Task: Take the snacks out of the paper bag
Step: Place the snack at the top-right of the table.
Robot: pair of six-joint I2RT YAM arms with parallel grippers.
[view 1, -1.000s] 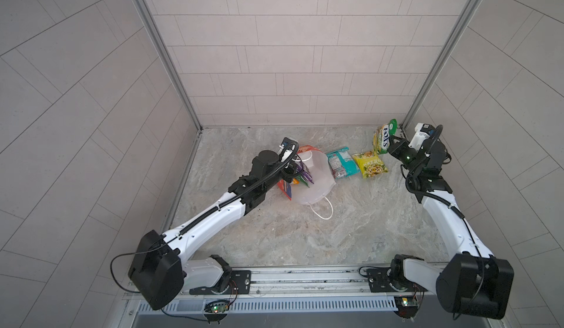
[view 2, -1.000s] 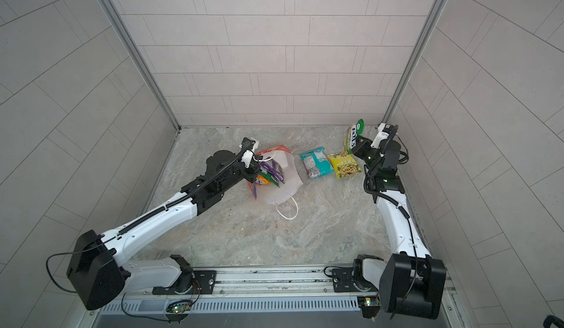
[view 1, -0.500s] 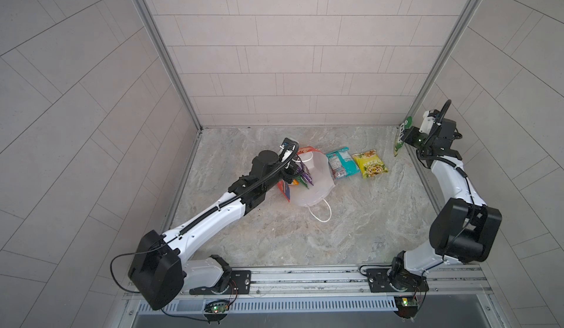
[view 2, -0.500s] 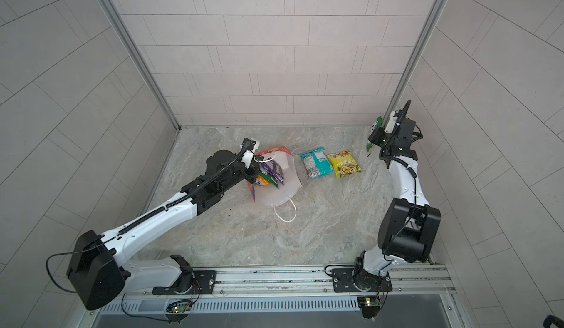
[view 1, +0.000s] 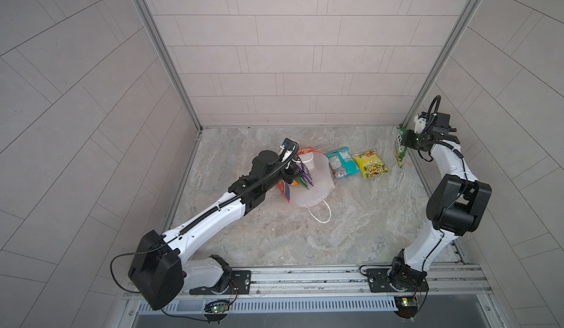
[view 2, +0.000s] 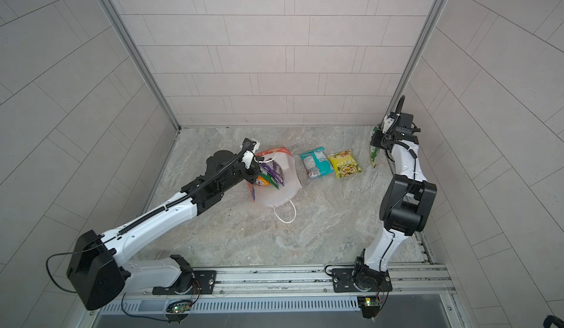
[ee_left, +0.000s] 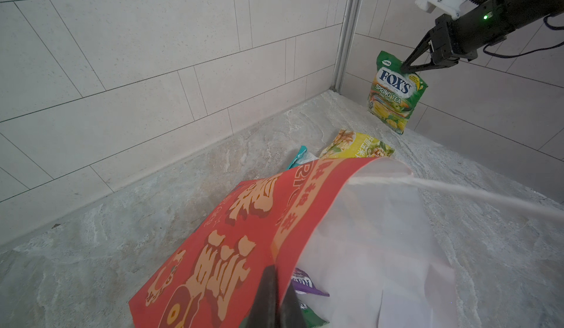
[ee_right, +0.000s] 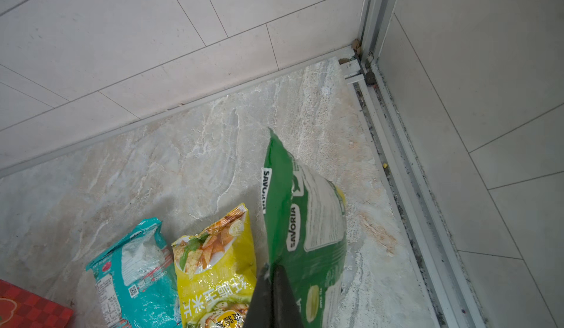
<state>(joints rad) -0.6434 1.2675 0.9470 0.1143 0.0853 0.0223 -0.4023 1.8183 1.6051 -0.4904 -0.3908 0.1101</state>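
Next, I swing my right gripper back and put the green FOX'S packet (view 1: 400, 147) down on the floor (view 1: 397, 169) beside the yellow packet, because the green packet is hanging close to the wall's aluminium floor bar.
The red paper bag (view 1: 314, 186) (view 2: 285, 189) lies on its side at the middle of the floor, white inside showing. My left gripper (ee_left: 276, 269) (view 2: 254, 170) is shut on its red upper rim (ee_left: 232, 241). Purple (ee_left: 305, 283) (view 1: 305, 175), green (ee_left: 311, 317) and orange (view 2: 262, 182) snacks lie inside the mouth. A teal packet (view 1: 341, 162) (ee_right: 137, 268) and a yellow packet (view 1: 370, 163) (ee_right: 213, 259) lie flat to the bag's right. My right gripper (ee_right: 271, 267) (view 1: 404, 141) (ee_left: 404, 68) is shut on a green FOX'S packet (ee_left: 396, 94) (ee_right: 305, 219), which hangs above the floor by the back right corner.
The right wall and its aluminium floor rail (ee_right: 406, 170) run close beside the hanging packet. A white cord handle (view 1: 320, 215) of the bag loops onto the floor toward the front. The arm bases sit on the front rail (view 1: 305, 276).
My right gripper has carried the green FOX'S packet through the air to the right, out to the right wall. The left arm and the bag have stayed put.
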